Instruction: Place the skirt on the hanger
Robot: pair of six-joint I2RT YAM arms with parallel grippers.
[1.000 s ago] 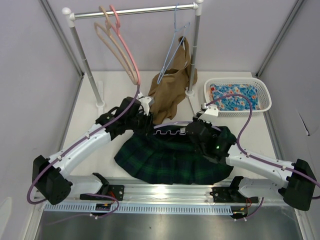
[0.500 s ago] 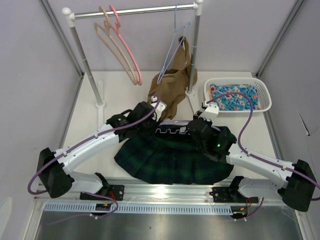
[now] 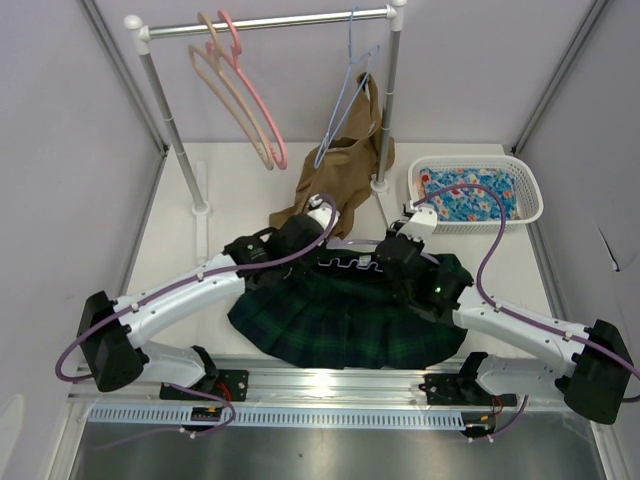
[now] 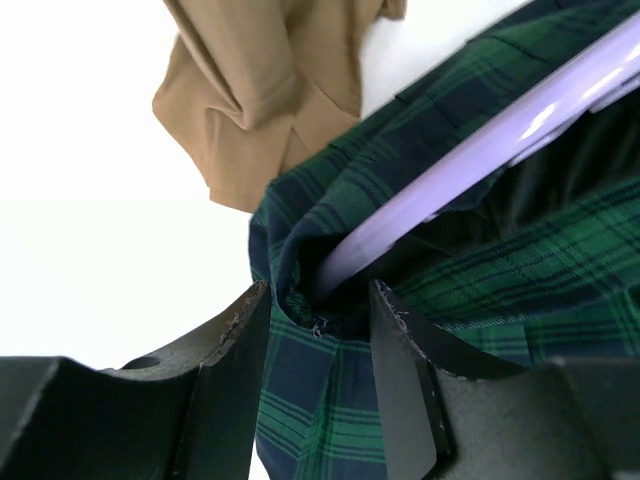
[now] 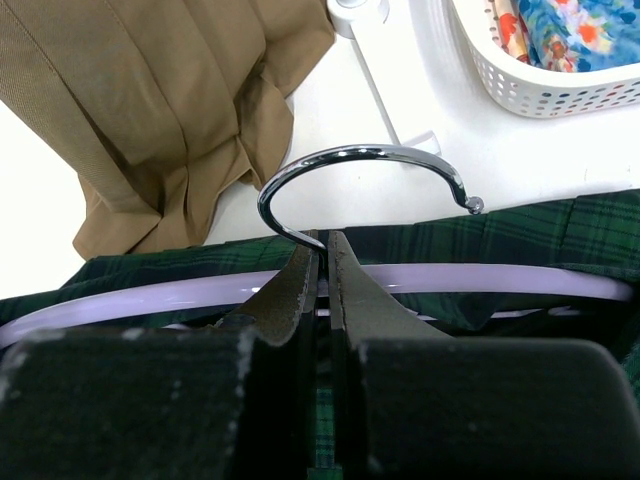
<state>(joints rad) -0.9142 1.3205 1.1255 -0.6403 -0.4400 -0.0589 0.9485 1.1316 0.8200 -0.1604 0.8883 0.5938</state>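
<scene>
The hanger's end sits loose [image 4: 328, 278] inside the waistband corner, so the robot's left gripper should pinch both together before the right gripper leaves the hook for the other corner [image 3: 453, 262].
The plaid skirt [image 3: 340, 320] lies flat on the table in front of the arms. The lavender hanger [image 3: 345, 262] lies along its waistband with its left end tucked inside the fabric [image 4: 330, 400]. My left gripper [image 4: 318, 300] is open, with a jaw on each side of the waistband corner where the hanger's arm [image 4: 450, 170] enters the skirt. My right gripper [image 5: 324, 245] is shut on the hanger at the base of its metal hook [image 5: 350, 165], above the lavender bar [image 5: 500, 278]. In the top view the left gripper [image 3: 310, 235] and the right gripper [image 3: 395, 255] sit at the skirt's far edge.
A clothes rack [image 3: 270, 22] stands at the back with tan and pink hangers [image 3: 240, 95] and a thin blue hanger [image 3: 345, 100]. A tan-brown garment [image 3: 340, 170] hangs down to the table beside the left gripper. A white basket [image 3: 475, 195] with blue floral cloth sits back right.
My left arm has swung right from beside the pink hanger to the left end of the lavender hanger at the skirt's waistband. The right arm has barely moved.
</scene>
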